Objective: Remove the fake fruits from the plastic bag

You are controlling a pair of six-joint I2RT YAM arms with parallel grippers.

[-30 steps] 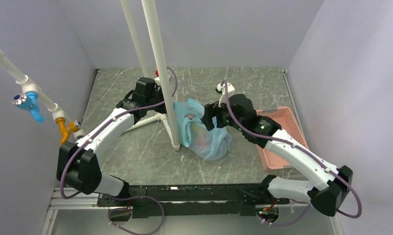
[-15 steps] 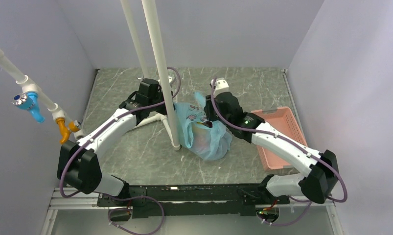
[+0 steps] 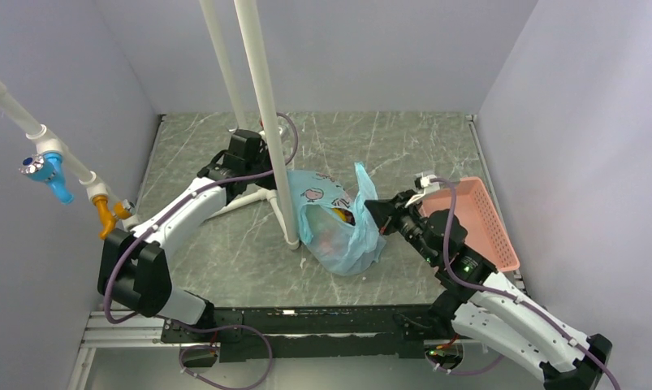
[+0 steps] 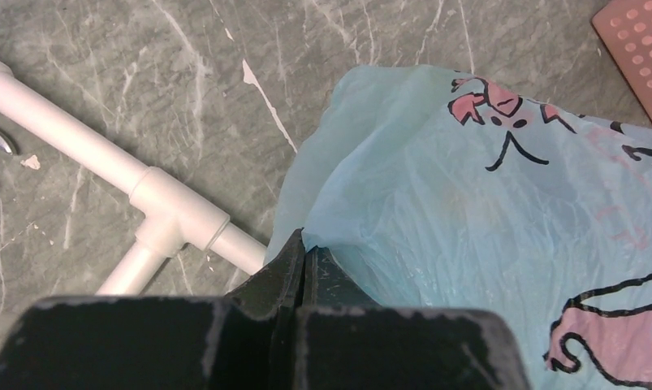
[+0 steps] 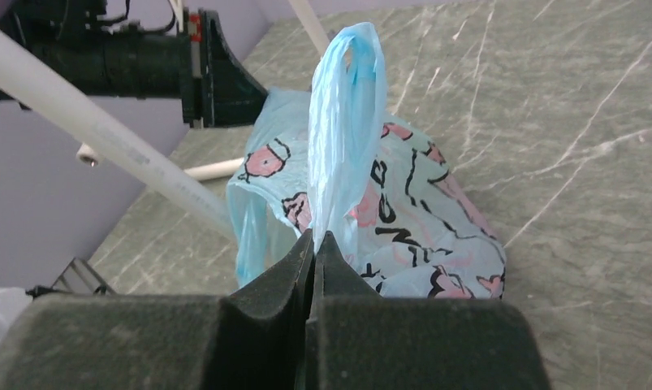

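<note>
I keep pulling the bag's handle loop toward the pink tray [image 3: 473, 223] with my right gripper and let go beside the bag, as the bag's opening is open over the yellow fruit [image 3: 339, 215].
The light blue-green plastic bag [image 3: 338, 240] with pink and black print sits mid-table, its mouth stretched between both grippers. My left gripper [image 4: 304, 244] is shut on the bag's left rim [image 4: 468, 203], partly behind the white pole in the top view [image 3: 278, 172]. My right gripper [image 5: 316, 240] is shut on the right rim just below a handle loop [image 5: 347, 97] that stands upright. From above, that right gripper [image 3: 369, 210] is at the bag's right side. Fake fruits [image 3: 340, 215] show as a yellow and a dark piece in the opening; the others are veiled by the plastic.
A white pole [image 3: 267, 122] rises just left of the bag, with pipe feet [image 4: 172, 215] on the marble floor. The pink slotted tray [image 3: 481, 213] lies right of the bag, under my right arm. Purple walls enclose the table.
My right gripper went from open at the bag's mouth to shut on its right rim and drew back toward the tray, stretching the mouth wider. The left gripper kept its hold.
</note>
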